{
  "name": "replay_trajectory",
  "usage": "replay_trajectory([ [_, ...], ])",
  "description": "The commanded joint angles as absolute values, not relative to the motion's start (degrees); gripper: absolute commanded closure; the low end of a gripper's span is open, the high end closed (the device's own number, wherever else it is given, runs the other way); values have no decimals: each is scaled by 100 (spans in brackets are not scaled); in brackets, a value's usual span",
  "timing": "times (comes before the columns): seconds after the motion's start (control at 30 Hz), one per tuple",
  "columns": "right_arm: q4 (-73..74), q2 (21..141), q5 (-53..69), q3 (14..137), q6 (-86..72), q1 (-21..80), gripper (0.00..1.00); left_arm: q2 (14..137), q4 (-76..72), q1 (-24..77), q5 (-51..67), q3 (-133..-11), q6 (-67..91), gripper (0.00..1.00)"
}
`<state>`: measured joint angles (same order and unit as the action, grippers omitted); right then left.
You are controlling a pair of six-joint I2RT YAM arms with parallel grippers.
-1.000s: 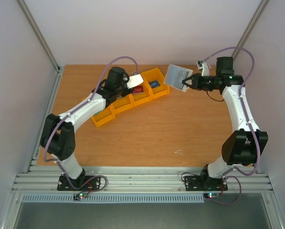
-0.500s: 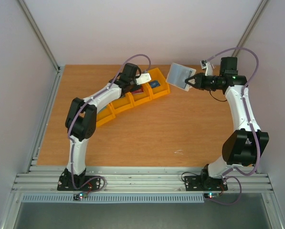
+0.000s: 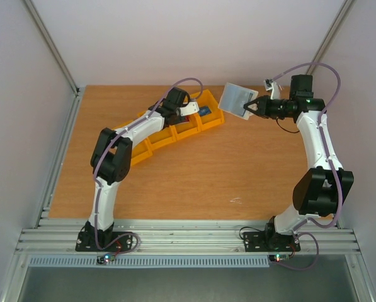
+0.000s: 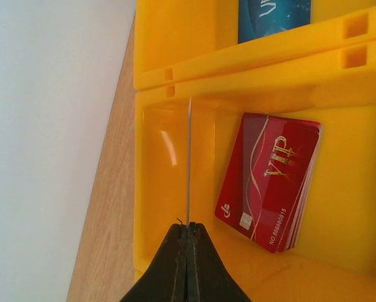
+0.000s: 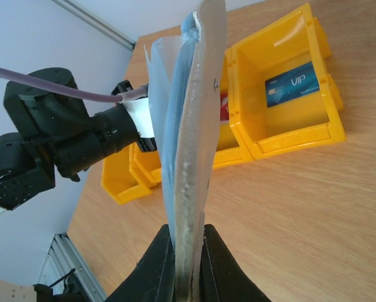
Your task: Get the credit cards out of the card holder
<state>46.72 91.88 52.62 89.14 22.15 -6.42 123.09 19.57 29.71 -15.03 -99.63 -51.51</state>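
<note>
The thin credit card is hanging clear of the yellow bin's sides, so my left gripper should now move it down toward the red credit cards and let go of it there.
My left gripper is shut on a thin credit card, seen edge-on, its colour not readable. It hangs over a yellow bin that holds a stack of red credit cards. A blue credit card lies in the neighbouring bin. In the top view the left gripper reaches over the right end of the bin row. My right gripper is shut on the lower edge of the card holder, held upright and slightly spread in the air. From above the card holder is right of the bins.
A slanted row of yellow bins runs across the back left of the wooden table. The left arm's wrist sits just behind the card holder in the right wrist view. Grey walls enclose the table on three sides.
My left arm has stretched out and carried its card rightwards along the bin row to the bin with the red cards. The right gripper shifted the card holder slightly to the right.
</note>
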Motion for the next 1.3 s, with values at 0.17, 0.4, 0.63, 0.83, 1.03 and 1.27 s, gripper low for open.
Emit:
replay_trajectory([
  [0.17,4619,9096,5524,9097,2354,-677,99,12796,1974,2997,-1736,-10413,-5504,100],
  [0.4,4606,9096,5587,9105,2364,-677,99,12980,2159,2997,-1627,-10613,-5597,100],
  [0.63,4614,9089,5604,9108,2355,-677,99,13249,2182,2997,-1749,-10780,-5701,100],
  [0.83,4602,9127,5664,9123,2329,-677,99,13258,2183,2995,-1615,-10767,-5734,100],
  [1.03,4589,9116,5680,9110,2333,-677,99,13289,2211,2997,-1638,-10741,-5748,100],
  [1.27,4623,9047,5634,9102,2371,-677,99,13258,2314,2997,-1462,-10705,-5750,96],
])
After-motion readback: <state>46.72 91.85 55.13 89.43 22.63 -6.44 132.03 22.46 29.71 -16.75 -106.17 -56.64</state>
